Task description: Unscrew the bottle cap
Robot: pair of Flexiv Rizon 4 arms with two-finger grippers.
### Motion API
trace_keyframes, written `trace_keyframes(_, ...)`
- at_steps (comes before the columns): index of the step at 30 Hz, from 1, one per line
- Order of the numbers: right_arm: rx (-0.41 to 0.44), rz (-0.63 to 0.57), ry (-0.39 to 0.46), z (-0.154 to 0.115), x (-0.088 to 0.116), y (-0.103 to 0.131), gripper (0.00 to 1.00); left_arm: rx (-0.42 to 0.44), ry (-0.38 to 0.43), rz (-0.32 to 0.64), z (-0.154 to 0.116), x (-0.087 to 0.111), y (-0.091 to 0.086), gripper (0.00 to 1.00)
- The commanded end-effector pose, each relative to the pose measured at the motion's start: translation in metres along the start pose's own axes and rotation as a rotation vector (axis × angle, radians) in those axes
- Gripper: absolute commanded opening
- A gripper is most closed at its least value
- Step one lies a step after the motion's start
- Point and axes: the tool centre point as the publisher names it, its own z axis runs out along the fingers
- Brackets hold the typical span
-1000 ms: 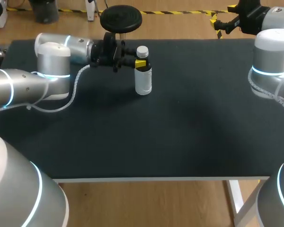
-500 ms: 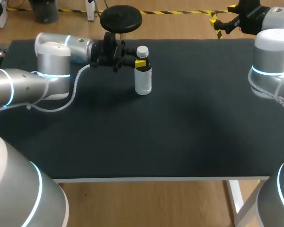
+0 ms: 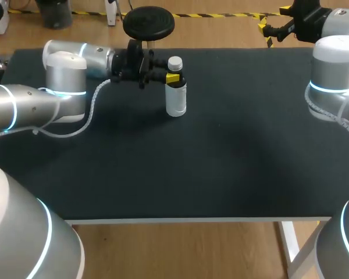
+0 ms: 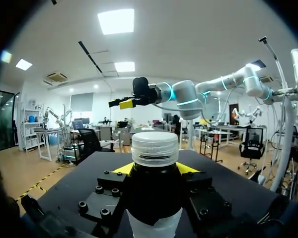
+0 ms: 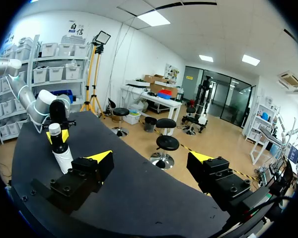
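Observation:
The robot's left gripper is closed on the bottle's dark shoulder, so the white cap will twist loose and come off by itself when the robot turns it.
A small bottle with a white body, a dark shoulder and a white ribbed cap stands upright near the far side of the black table. My left gripper comes in level from the left and is shut on the bottle's dark shoulder just under the cap. In the left wrist view the bottle fills the space between the yellow tips, and the cap rises above my left gripper. My right gripper hangs open past the table's far right edge, holding nothing. From the right gripper, the bottle shows well off to one side.
My left forearm lies over the table's far left part. My right arm's elbow stands over the right edge. The table's white front edge runs along the near side.

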Motion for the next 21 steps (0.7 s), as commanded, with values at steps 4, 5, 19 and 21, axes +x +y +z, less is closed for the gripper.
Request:
trace_keyframes(4,0.000,0.000,0.000,0.000,0.000,0.000,1.00,0.001,0.007,-0.001,-0.001,-0.003,0.001,0.00)
trace_keyframes(5,0.002,-0.004,0.019,0.002,0.001,0.000,1.00,0.001,0.007,-0.001,-0.001,-0.003,0.001,0.00)
trace_keyframes(19,-0.089,-0.040,0.384,0.031,0.043,0.010,1.00,0.001,0.007,-0.001,-0.001,-0.003,0.001,0.00)
trace_keyframes(21,-0.102,-0.030,0.439,0.038,0.053,0.013,1.00,0.001,0.007,-0.001,-0.001,-0.003,0.001,0.00)
